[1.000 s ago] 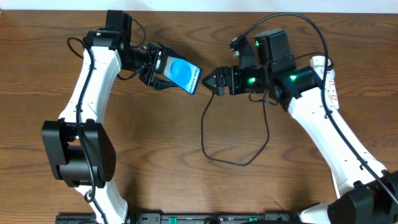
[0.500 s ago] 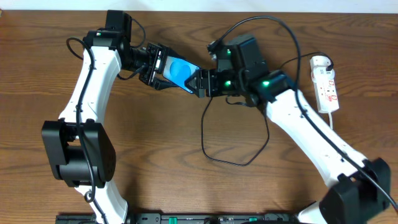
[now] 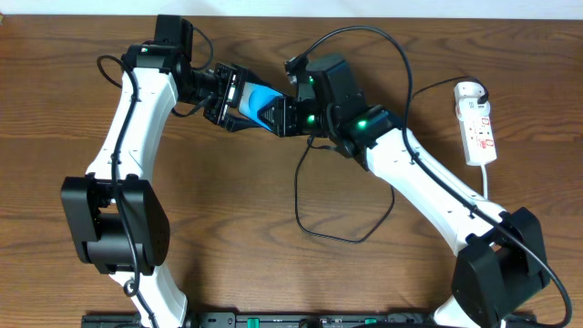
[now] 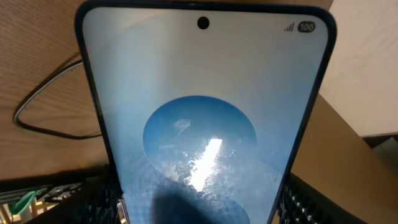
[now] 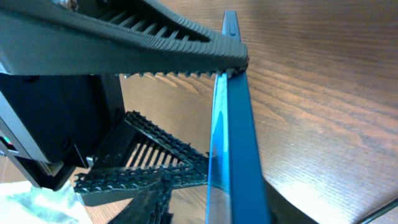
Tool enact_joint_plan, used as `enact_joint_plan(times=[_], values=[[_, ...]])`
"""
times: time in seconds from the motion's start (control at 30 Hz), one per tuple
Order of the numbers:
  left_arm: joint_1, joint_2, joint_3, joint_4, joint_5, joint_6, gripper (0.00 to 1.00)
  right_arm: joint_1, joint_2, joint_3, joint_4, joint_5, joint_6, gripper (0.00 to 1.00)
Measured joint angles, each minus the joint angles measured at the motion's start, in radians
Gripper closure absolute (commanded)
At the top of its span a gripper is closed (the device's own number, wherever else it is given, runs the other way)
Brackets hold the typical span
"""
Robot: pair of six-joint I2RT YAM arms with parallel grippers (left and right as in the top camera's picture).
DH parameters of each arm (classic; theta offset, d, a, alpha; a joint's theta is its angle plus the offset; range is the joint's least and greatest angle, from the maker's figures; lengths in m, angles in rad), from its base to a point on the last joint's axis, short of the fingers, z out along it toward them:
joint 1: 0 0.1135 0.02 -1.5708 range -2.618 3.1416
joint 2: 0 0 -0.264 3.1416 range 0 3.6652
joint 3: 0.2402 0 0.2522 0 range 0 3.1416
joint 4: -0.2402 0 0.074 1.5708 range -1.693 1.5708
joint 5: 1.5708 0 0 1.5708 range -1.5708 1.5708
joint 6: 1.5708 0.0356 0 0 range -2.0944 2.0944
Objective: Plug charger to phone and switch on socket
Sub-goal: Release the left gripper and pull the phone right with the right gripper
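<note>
My left gripper is across the phone's long sides (image 4: 110,144), and the phone's lower end is at my right gripper. My right gripper should turn the phone and offer my left gripper the phone's camera end (image 4: 203,28).
My left gripper (image 3: 241,100) is shut on the phone (image 3: 261,102) and holds it off the table; its blue screen (image 4: 199,112) fills the left wrist view between my fingers (image 4: 305,199). My right gripper (image 3: 285,117) straddles the phone's free end. In the right wrist view the phone (image 5: 237,137) stands edge-on between my jaws (image 5: 224,194), with wood showing between the left finger (image 5: 158,193) and the glass. The black charger (image 3: 346,239) loops over the table below; its plug tip is hidden under my right gripper. The white socket (image 3: 476,123) lies far right.
Ribbed fingers of the left gripper (image 5: 124,50) cross the top and left of the right wrist view, close to my right jaws. The socket's white cord (image 3: 485,178) runs down toward the right arm's base. A stretch of charger cable (image 4: 50,118) lies left of the phone.
My right arm has swung left from mid-table to the phone's free end, and its jaws have narrowed around it. The left arm and phone have stayed put.
</note>
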Motion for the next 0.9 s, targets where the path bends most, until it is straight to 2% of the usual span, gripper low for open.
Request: enact_joint_plan(times=[0.57,0.8,0.83,0.9], values=[[0.002,0.0,0.0,0.003,0.001,-0.041,0.42,0.003,0.0,-0.001,0.015,0.043,0.089,0.95],[0.003,0.0,0.0,0.008,0.001,-0.045,0.41,0.001,0.001,-0.006,0.023,0.048,0.114,0.98],[0.003,0.0,0.0,0.008,0.0,-0.045,0.4,0.001,0.001,-0.006,0.023,0.048,0.117,0.98],[0.003,0.0,0.0,0.008,0.0,-0.045,0.29,0.001,0.001,-0.006,0.023,0.048,0.121,0.99]])
